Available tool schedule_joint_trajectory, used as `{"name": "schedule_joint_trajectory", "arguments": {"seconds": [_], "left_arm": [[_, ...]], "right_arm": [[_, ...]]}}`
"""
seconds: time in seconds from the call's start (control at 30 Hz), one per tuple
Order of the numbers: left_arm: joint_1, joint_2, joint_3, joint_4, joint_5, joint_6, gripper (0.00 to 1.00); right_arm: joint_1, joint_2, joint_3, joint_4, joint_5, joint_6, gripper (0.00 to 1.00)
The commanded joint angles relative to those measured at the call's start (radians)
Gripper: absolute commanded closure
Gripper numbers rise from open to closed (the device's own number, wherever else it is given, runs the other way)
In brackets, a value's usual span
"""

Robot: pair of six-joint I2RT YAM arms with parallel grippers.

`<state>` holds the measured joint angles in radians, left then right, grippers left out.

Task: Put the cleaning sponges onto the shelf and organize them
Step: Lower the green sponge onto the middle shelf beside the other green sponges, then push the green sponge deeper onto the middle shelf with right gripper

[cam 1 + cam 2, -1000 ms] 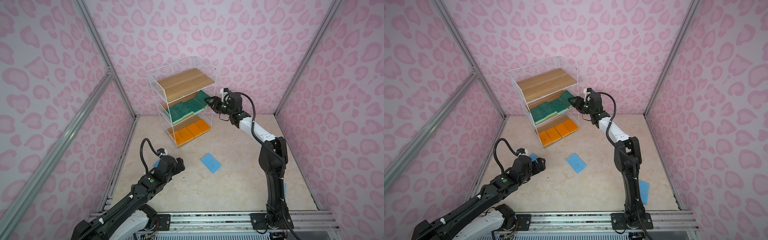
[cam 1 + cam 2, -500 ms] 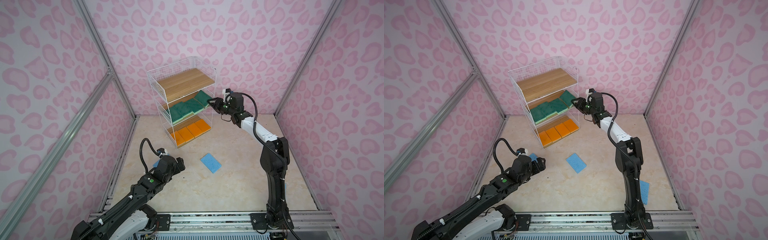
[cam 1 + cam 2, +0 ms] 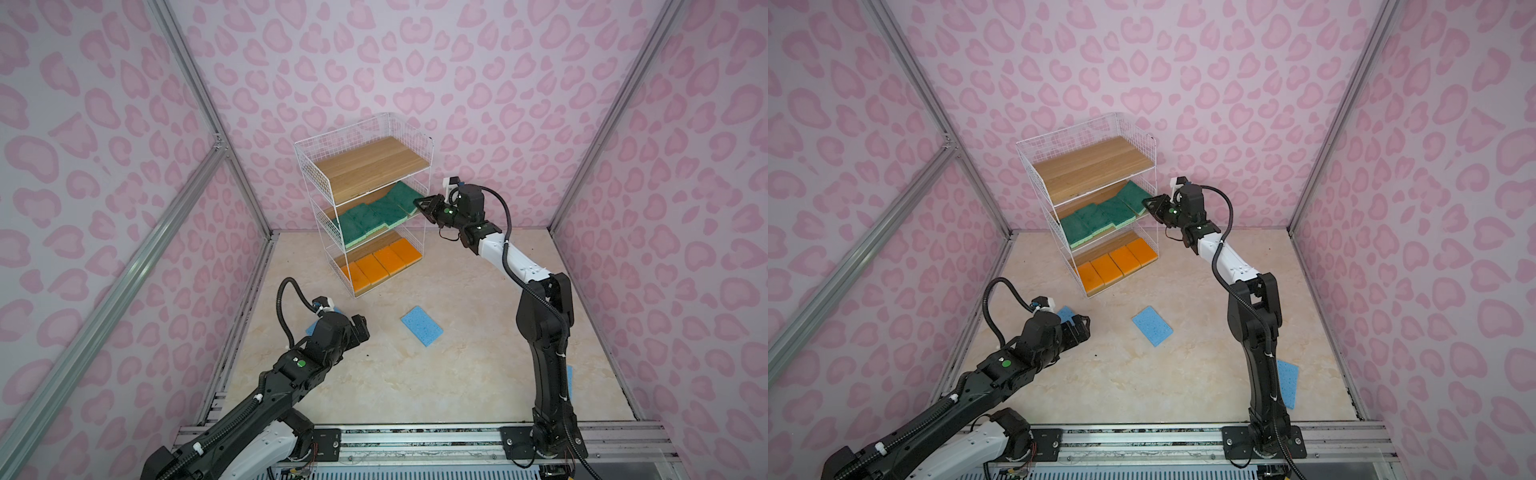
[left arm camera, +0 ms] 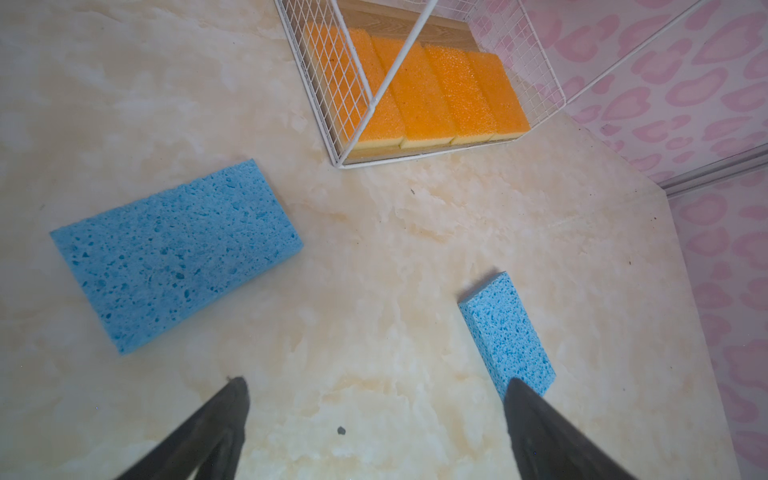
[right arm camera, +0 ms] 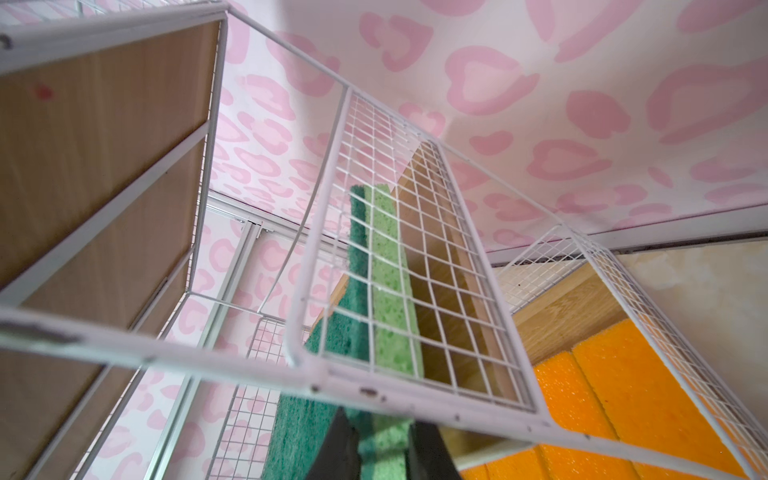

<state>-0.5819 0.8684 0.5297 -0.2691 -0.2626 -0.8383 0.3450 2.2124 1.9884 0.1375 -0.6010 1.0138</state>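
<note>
My right gripper should lower the end green sponge (image 3: 404, 195) it is holding until it is flat, then open and push the sponge's front edge (image 3: 410, 213) in, because the sponge tilts up off the shelf's middle level.
The shelf (image 3: 370, 166) stands at the back, its top board bare. Several dark green sponges (image 3: 365, 216) lie on the middle tier and several orange sponges (image 3: 378, 264) on the bottom one. My right gripper (image 3: 422, 205) is at the middle tier's right end, shut on the edge of the tilted end green sponge (image 5: 386, 282), with the fingers either side of it (image 5: 382, 436). Three light blue sponges lie on the floor: one in the middle (image 3: 422, 326), one beside my left gripper (image 4: 505, 332), one behind the right arm's base (image 3: 1287, 382). My left gripper (image 4: 376, 386) hovers open over bare floor.
Pink patterned walls close in the marble floor on three sides. The shelf's white wire side panel (image 5: 415, 270) and front rail run right across the right gripper's fingers. The arms' base rail (image 3: 415, 440) runs along the front edge.
The right gripper's jaws have come together on the end green sponge at the middle tier. The left arm has not moved.
</note>
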Motion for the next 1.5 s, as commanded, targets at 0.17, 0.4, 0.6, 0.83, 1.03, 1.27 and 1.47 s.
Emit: {"name": "schedule_joint_trajectory", "arguments": {"seconds": [0.17, 0.4, 0.6, 0.83, 1.03, 1.27, 1.47], "left_arm": [[0.001, -0.003, -0.006, -0.005, -0.016, -0.013, 0.03], [0.002, -0.007, -0.004, -0.008, -0.014, -0.014, 0.03], [0.001, -0.006, 0.0, -0.006, -0.016, -0.008, 0.03], [0.001, 0.021, 0.019, 0.001, 0.008, 0.028, 0.03], [0.001, 0.033, 0.024, 0.002, 0.014, 0.029, 0.03], [0.001, 0.022, 0.013, -0.001, 0.011, 0.02, 0.03], [0.001, 0.013, 0.008, -0.006, 0.009, 0.013, 0.03]], "right_arm": [[0.011, -0.03, -0.084, 0.089, 0.01, 0.055, 0.8], [0.004, -0.016, -0.058, 0.073, 0.014, 0.056, 0.61], [0.004, -0.033, -0.057, 0.032, 0.022, 0.023, 0.45], [0.0, -0.084, -0.111, -0.046, 0.055, -0.04, 0.34], [-0.004, -0.137, -0.183, -0.054, 0.081, -0.074, 0.41], [-0.007, -0.153, -0.216, -0.022, 0.069, -0.073, 0.63], [-0.005, -0.124, -0.189, -0.001, 0.052, -0.043, 0.81]]}}
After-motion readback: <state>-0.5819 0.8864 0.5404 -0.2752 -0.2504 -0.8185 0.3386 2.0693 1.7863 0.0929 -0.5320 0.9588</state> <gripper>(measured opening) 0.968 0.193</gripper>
